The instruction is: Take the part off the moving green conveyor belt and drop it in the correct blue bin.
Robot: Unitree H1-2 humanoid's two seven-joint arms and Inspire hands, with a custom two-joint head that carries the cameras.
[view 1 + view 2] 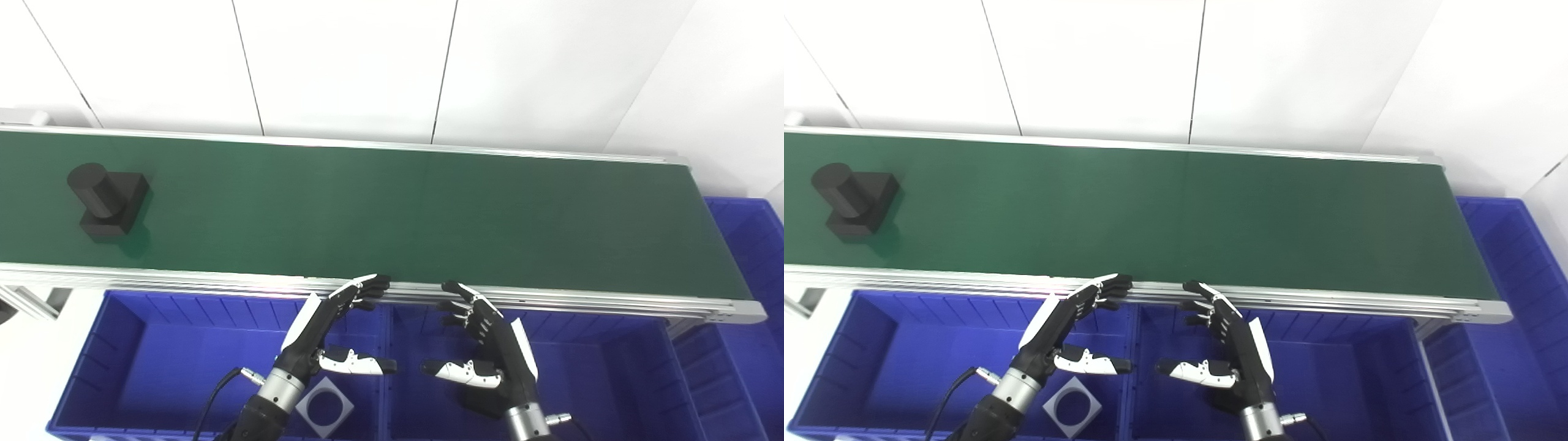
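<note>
I should expect another black part to be in the middle blue bin [588, 382] already, since a dark shape [481, 400] peeks out from behind my right hand.
A black part [105, 200], a square base with an upright cylinder, sits on the green conveyor belt [392, 214] at its far left. It also shows in the right eye view [852, 199]. My left hand [327, 331] is open and empty, held over the left blue bin [184, 361] just below the belt's near rail. My right hand [484, 346] is open and empty over the middle blue bin [582, 367]. Both hands are far to the right of the part.
A grey square plate with a round hole [324, 407] lies in the left bin. A third blue bin [750, 245] stands at the belt's right end. The belt's aluminium rail [551, 300] runs just beyond my fingertips. A white wall is behind.
</note>
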